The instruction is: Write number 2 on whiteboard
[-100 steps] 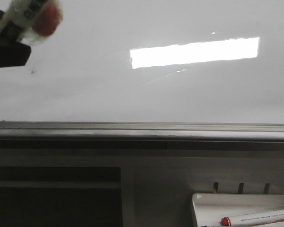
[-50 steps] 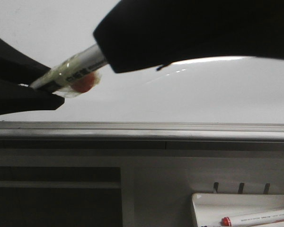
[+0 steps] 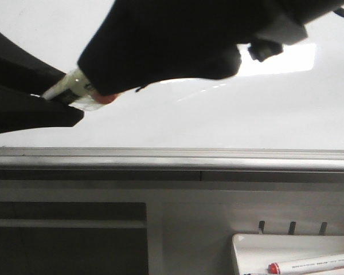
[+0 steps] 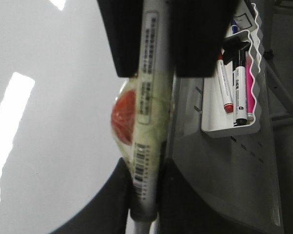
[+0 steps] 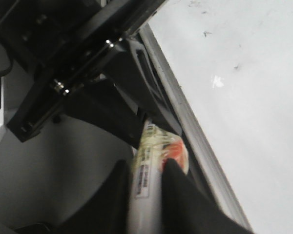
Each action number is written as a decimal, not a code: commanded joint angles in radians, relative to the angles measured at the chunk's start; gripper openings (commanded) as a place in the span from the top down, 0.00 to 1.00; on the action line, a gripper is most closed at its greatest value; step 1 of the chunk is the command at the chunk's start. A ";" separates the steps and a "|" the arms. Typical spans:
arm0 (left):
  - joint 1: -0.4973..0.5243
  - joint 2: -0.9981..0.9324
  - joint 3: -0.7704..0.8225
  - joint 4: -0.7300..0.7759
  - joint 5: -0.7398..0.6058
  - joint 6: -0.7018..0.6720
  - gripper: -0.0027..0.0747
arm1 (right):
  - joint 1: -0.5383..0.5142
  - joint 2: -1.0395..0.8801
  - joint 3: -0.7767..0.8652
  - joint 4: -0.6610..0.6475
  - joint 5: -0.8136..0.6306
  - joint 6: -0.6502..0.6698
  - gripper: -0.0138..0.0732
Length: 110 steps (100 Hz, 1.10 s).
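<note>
My left gripper is covering the marker's writing end (image 3: 58,91). It should open and move away before my right gripper brings the marker to the whiteboard (image 3: 183,117).
The whiteboard (image 3: 218,120) fills the upper front view, with its grey ledge (image 3: 172,157) below. No number 2 shows on it. My left gripper (image 3: 60,97) comes in from the left and is shut on a white marker (image 3: 74,87) that has a red blob taped to it. My right gripper (image 3: 100,80) reaches in from the upper right and covers the same marker. In the left wrist view the marker (image 4: 149,97) runs from my left gripper (image 4: 145,195) up between the right fingers (image 4: 122,39). In the right wrist view my right gripper (image 5: 146,180) clamps the marker (image 5: 144,195).
A small white tray (image 3: 246,252) with a red-capped marker (image 3: 309,264) hangs below the ledge at the lower right. It shows in the left wrist view (image 4: 229,131) holding several markers. A dark opening (image 3: 63,240) lies under the ledge at the left.
My left gripper has brought the marker down and to the right. My right gripper has come into view from the upper right and closed over the marker.
</note>
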 commanded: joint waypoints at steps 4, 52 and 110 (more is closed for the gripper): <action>-0.008 -0.009 -0.032 -0.030 -0.068 -0.010 0.99 | 0.001 -0.013 -0.036 0.007 -0.044 -0.011 0.92; -0.008 -0.197 -0.030 -0.129 0.031 -0.057 0.34 | -0.033 -0.059 -0.036 0.079 -0.044 0.045 0.92; -0.008 -0.596 -0.030 -0.371 0.228 -0.190 0.81 | -0.134 -0.082 -0.036 0.094 0.033 0.069 0.92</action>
